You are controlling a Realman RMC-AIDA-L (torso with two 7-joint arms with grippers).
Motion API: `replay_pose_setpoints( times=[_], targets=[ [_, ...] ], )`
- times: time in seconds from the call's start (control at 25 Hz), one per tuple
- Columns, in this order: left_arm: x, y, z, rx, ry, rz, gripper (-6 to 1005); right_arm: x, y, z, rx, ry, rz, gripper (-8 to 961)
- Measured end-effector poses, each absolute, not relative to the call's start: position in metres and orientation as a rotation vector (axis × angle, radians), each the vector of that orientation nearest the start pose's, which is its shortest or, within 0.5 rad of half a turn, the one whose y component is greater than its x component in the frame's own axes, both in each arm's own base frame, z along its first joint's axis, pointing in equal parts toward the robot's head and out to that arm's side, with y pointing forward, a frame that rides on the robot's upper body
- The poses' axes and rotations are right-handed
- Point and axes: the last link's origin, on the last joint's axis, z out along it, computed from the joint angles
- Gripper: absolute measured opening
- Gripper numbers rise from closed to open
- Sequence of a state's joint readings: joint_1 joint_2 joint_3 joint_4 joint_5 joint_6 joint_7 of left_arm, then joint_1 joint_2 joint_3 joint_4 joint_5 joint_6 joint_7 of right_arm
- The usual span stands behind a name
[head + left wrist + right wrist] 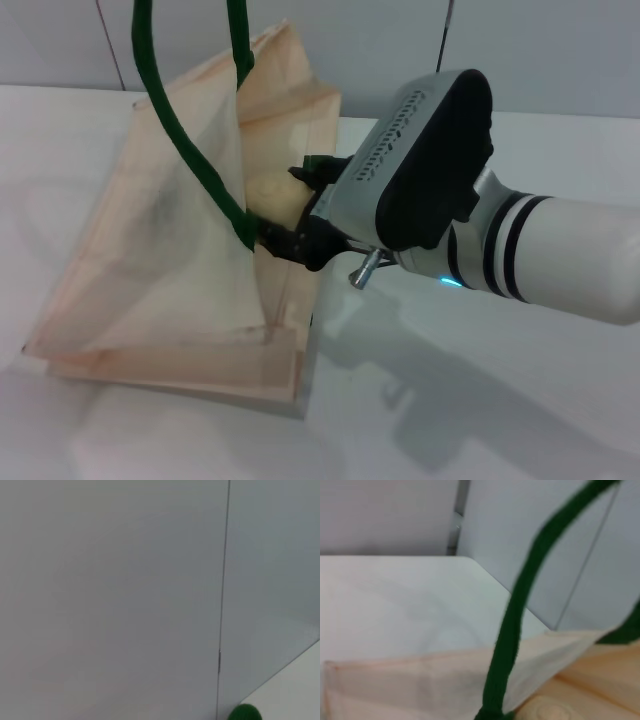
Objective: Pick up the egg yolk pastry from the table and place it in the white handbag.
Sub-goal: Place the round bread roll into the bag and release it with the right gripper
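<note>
My left gripper should keep holding up the dark green handles (pixel 173 129) until the pastry sits deeper inside, because they keep the white handbag's opening (pixel 283 118) open around the pastry.
The white handbag (pixel 170 260) stands tilted on the table, and its dark green handles (pixel 190 150) rise out of the top of the head view. My right gripper (pixel 295 207) is at the bag's open side edge, with its black fingers (pixel 290 242) on either side of the pale egg yolk pastry (pixel 272 198), just inside the mouth. The right wrist view shows a green handle (pixel 517 615), the bag's fabric edge (pixel 420 680) and a bit of the pastry (pixel 550 711). My left gripper is out of view; the left wrist view shows only wall, a corner of the white table and a green bit of handle (pixel 245 713).
The white table (pixel 480 400) spreads around the bag, with a grey wall (pixel 560 50) close behind it. My right arm (pixel 560 260) reaches in from the right above the table.
</note>
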State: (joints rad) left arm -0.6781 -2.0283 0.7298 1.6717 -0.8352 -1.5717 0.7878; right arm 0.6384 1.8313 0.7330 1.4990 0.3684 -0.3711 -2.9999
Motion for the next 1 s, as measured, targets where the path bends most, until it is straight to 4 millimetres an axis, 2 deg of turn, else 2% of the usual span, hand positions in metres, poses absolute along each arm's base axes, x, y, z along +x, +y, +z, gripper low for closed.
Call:
replay_pose_setpoints(
  times=[0.4,1.0],
  targets=[
    [-0.107,0.387,0.173,-2.320,-0.571,-0.368,128,0.065,0.327,-0.103,-2.581,-0.001,0.264,630],
    [-0.097,0.384,0.165,-2.356,-0.543,-0.359,148,0.071,0.342,-0.112,-2.544,-0.105,0.267,629]
  ],
)
